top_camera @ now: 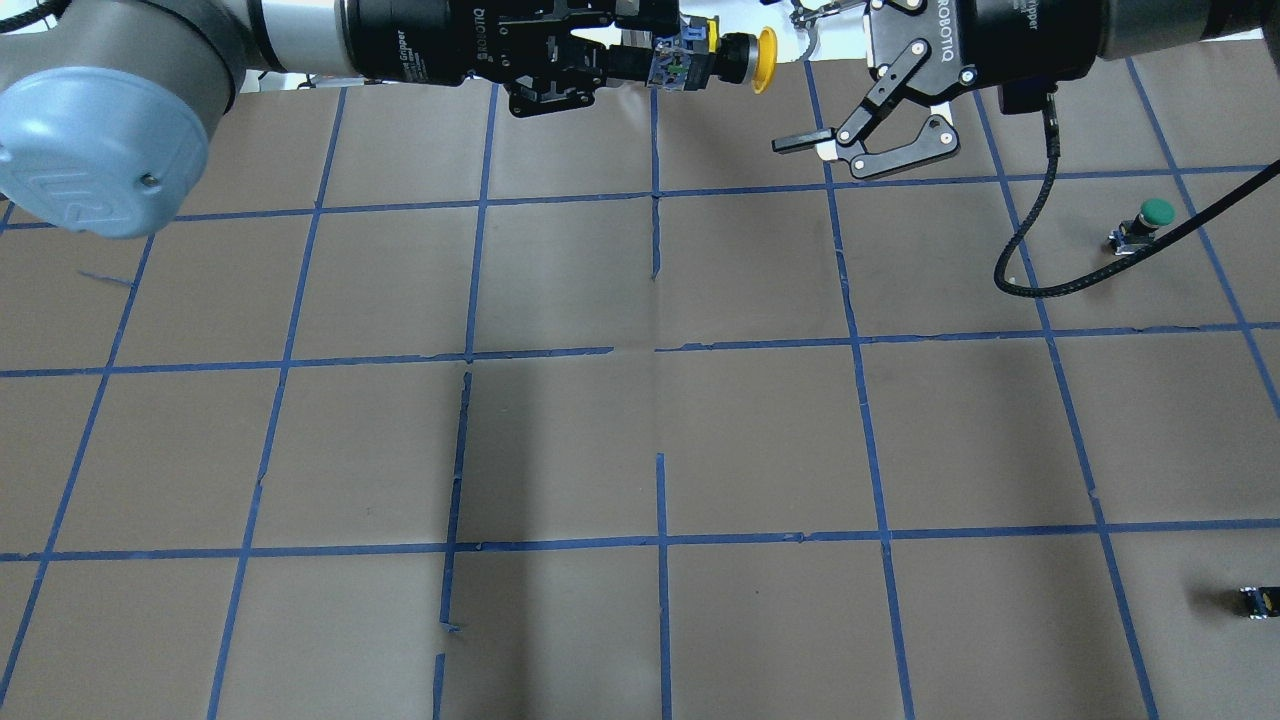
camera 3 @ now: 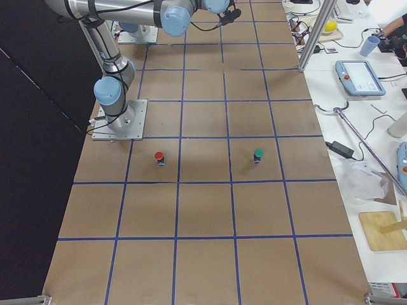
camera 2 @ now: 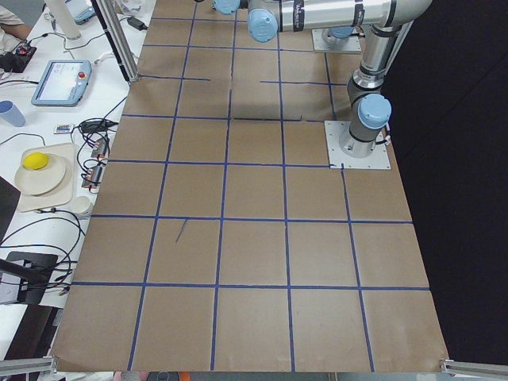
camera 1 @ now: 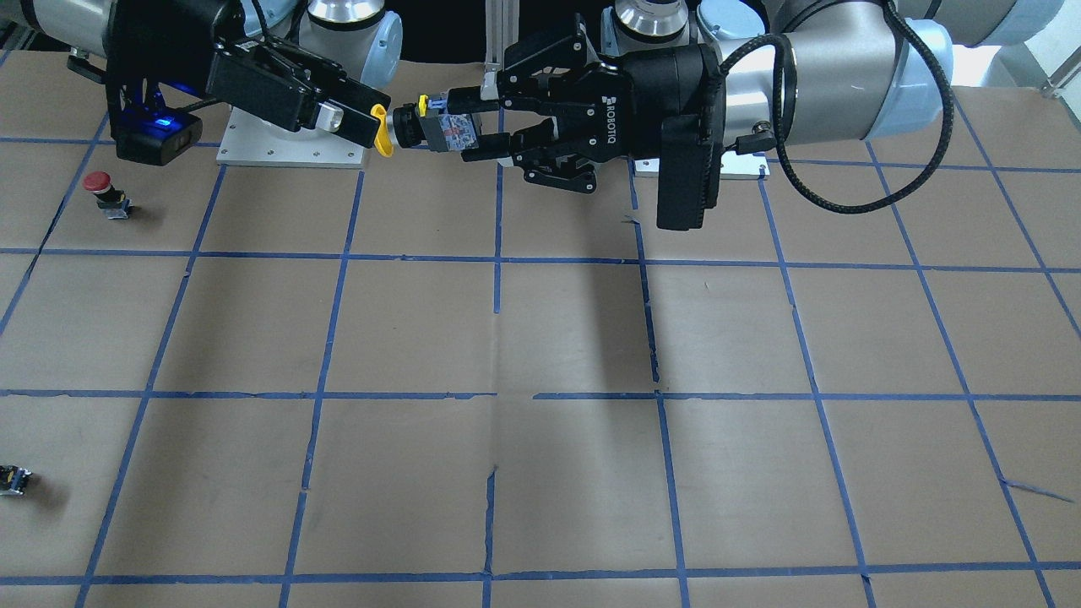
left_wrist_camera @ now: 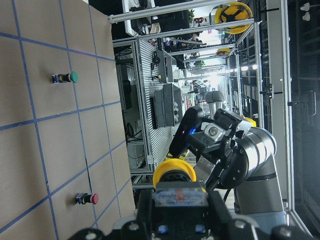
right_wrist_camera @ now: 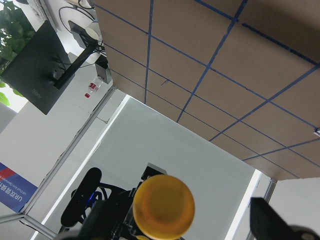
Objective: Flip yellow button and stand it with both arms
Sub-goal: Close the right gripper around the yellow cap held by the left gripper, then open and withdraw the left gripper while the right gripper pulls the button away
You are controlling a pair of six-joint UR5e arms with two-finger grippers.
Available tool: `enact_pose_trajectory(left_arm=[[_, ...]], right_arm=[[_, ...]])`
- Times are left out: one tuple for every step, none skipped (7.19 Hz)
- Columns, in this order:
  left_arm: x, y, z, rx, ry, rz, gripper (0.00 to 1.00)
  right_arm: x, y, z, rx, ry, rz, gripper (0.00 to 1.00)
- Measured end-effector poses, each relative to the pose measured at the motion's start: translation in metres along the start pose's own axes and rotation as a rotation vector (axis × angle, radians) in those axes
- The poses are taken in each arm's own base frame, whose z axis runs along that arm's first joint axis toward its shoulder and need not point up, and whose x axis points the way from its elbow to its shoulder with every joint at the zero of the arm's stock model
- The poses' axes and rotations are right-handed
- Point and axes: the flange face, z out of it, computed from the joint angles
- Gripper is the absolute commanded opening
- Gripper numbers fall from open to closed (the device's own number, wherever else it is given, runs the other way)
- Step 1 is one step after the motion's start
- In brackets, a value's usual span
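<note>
The black neck (camera 1: pixel 408 127) continues unbroken behind the yellow cap, so the grey base (camera 1: pixel 453 132) will come along in one piece when my right gripper carries the button.
The yellow button (top_camera: pixel 740 60) is held in the air, lying sideways, over the far middle of the table. My left gripper (top_camera: pixel 650 65) is shut on its black and grey base (camera 1: pixel 443 128), and the yellow cap (camera 1: pixel 382 131) points at my right gripper (top_camera: pixel 792 80). The right gripper is open, its fingers (top_camera: pixel 800 143) spread on either side of the cap without closing on it. In the right wrist view the cap (right_wrist_camera: pixel 163 204) sits centred between the open fingers (right_wrist_camera: pixel 270 220). In the left wrist view the button (left_wrist_camera: pixel 176 180) is clamped between the fingers (left_wrist_camera: pixel 216 207).
A red-capped switch (camera 1: pixel 100 184) stands on the table on the robot's right. A green-capped switch (top_camera: pixel 1150 215) stands beyond it. The red-capped switch stands at the right edge of the top view, its cap out of the picture. The right arm's cable (top_camera: pixel 1030 250) hangs over the table.
</note>
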Motion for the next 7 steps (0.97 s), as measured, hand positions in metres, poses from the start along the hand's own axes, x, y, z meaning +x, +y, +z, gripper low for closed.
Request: enact_pose_trajectory(left_arm=[[-0.0005,-0.0003,0.0001,0.000,0.000,0.000,0.05],[-0.0006,-0.0003,0.0000,0.000,0.000,0.000,0.05],[-0.0009,-0.0005,-0.0003,0.001,0.000,-0.001,0.05],[-0.0013,-0.0004,-0.0003,0.001,-0.001,-0.001,0.05],[-0.0010,-0.0002,-0.0003,0.000,-0.001,-0.001,0.05],[-0.0006,0.0000,-0.0002,0.000,-0.001,-0.001,0.10],[-0.0003,0.0004,0.0000,0.000,-0.001,-0.003,0.76]], right_arm=[[0.0000,-0.0005,0.0017,-0.002,0.003,0.001,0.69],[-0.0005,-0.0022,0.0026,-0.004,0.004,0.003,0.54],[-0.0017,-0.0043,0.0035,-0.011,0.001,0.007,0.40],[-0.0030,-0.0043,0.0038,-0.023,-0.007,0.009,0.31],[-0.0041,-0.0032,0.0038,-0.034,-0.017,0.010,0.26],[-0.0049,-0.0023,0.0038,-0.044,-0.024,0.011,0.24],[-0.0054,-0.0017,0.0036,-0.049,-0.028,0.011,0.24]])
